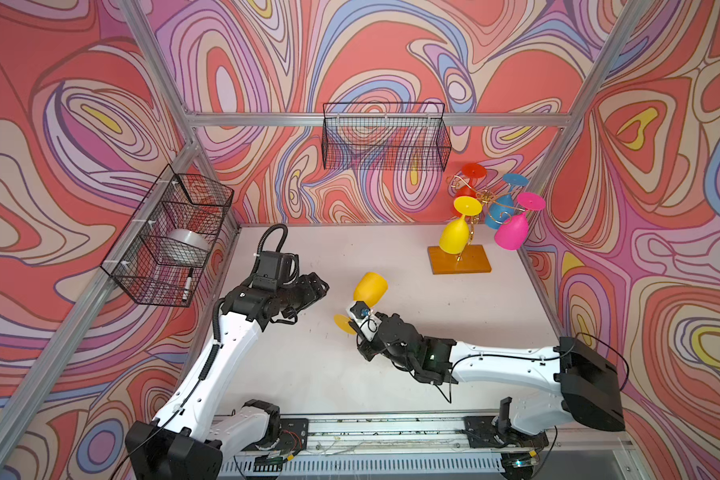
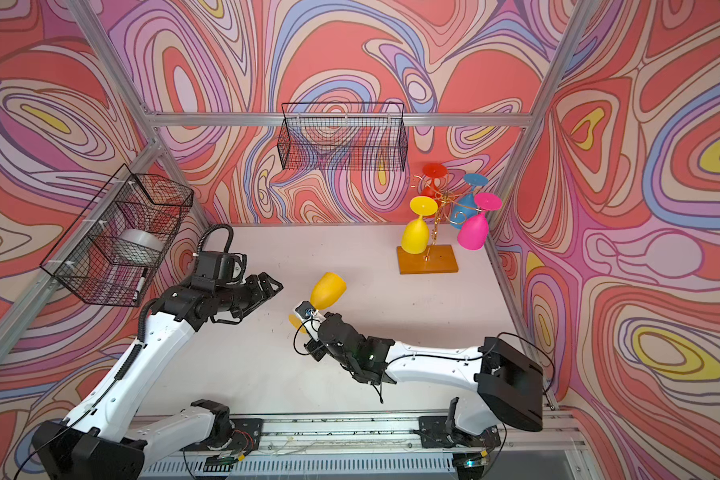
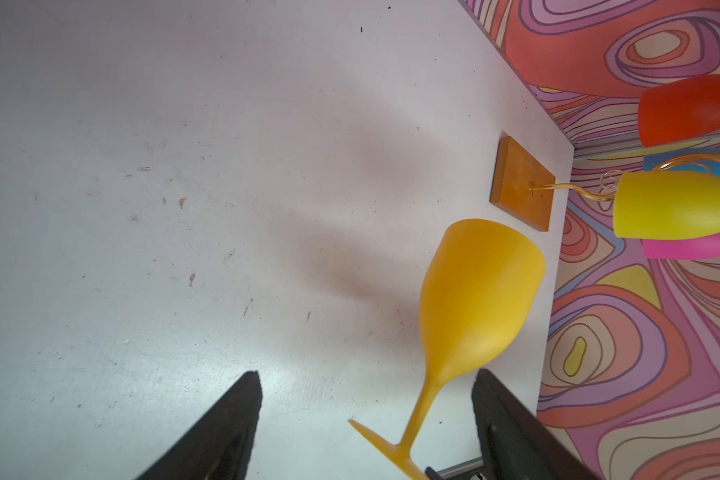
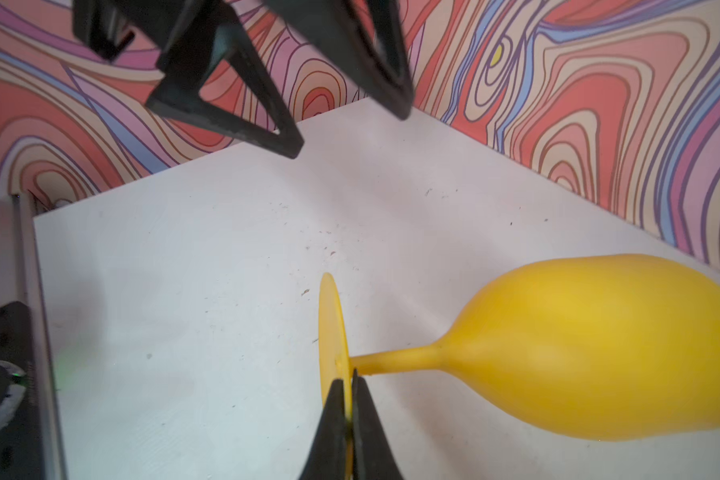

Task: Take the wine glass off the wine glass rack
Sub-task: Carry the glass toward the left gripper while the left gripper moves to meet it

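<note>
The robot's right gripper is holding the tilted wine glass by its foot's rim (image 1: 342,322). Next, the left gripper takes over the foot so that the right gripper is free for the bowl (image 1: 371,288).
An orange-yellow wine glass (image 1: 371,286) (image 2: 328,290) hangs tilted above the middle of the table, away from the wine glass rack. My right gripper (image 1: 356,322) (image 2: 305,320) (image 4: 348,382) is shut on the rim of its round foot (image 4: 330,328). Its bowl (image 4: 599,345) points toward the back. My left gripper (image 1: 321,289) (image 2: 276,284) (image 3: 366,374) is open just left of the glass, and the stem (image 3: 427,399) lies ahead of its fingers, untouched. The gold wire rack (image 1: 481,199) (image 2: 437,208) stands at the back right on its amber base (image 1: 460,259) (image 2: 427,259) (image 3: 520,183).
Several coloured glasses hang upside down on the rack, among them a yellow one (image 1: 454,237), a pink one (image 1: 512,232) and a blue one (image 1: 497,210). A black mesh basket (image 1: 385,137) hangs on the back wall. Another basket (image 1: 171,237) on the left wall holds a white bowl and a pen.
</note>
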